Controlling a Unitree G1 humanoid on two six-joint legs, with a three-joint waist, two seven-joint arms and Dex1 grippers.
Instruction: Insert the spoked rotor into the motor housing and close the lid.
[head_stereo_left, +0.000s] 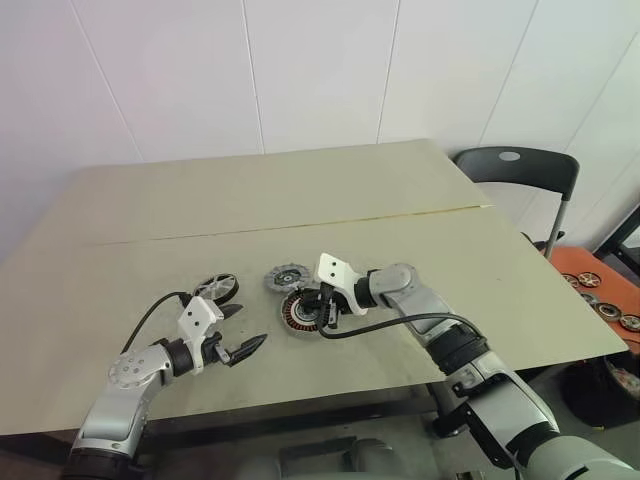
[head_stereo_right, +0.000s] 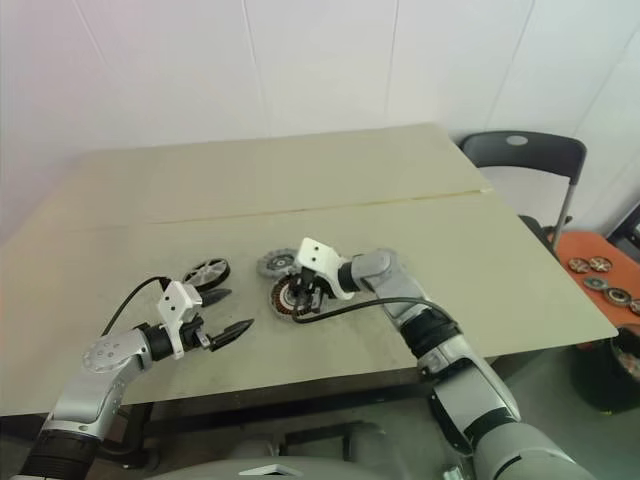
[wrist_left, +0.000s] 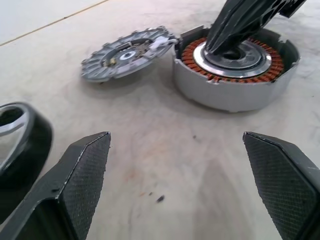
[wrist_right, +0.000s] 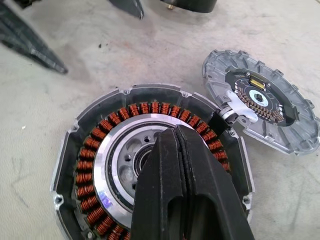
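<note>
My right gripper needs to back away from the motor housing's hub (head_stereo_left: 303, 312), which it is blocking, before my left gripper takes the spoked rotor (head_stereo_left: 217, 289) and brings it over.
The motor housing (wrist_right: 80, 165), a silver-grey can ringed with copper windings, lies open on the tan table (head_stereo_left: 300, 190). My right gripper (wrist_right: 175, 134) is shut, its tips down at the housing's centre hub, and I see nothing between them. The lid (wrist_right: 280, 120), a round silvery disc with its dark cut-out face up, lies tilted, one edge propped on the housing's far rim. The spoked rotor (head_stereo_left: 218, 288), a black ring with silver spokes, rests to the left of the lid. My left gripper (head_stereo_left: 250, 326) hovers open just in front of the rotor, holding nothing.
A black cable (head_stereo_left: 400, 322) loops from my right wrist over the table beside the housing. A dark chair (head_stereo_left: 520, 170) stands past the table's right end, and an orange tray (head_stereo_left: 600, 285) with several round parts sits lower at the right. A seam crosses the table's middle.
</note>
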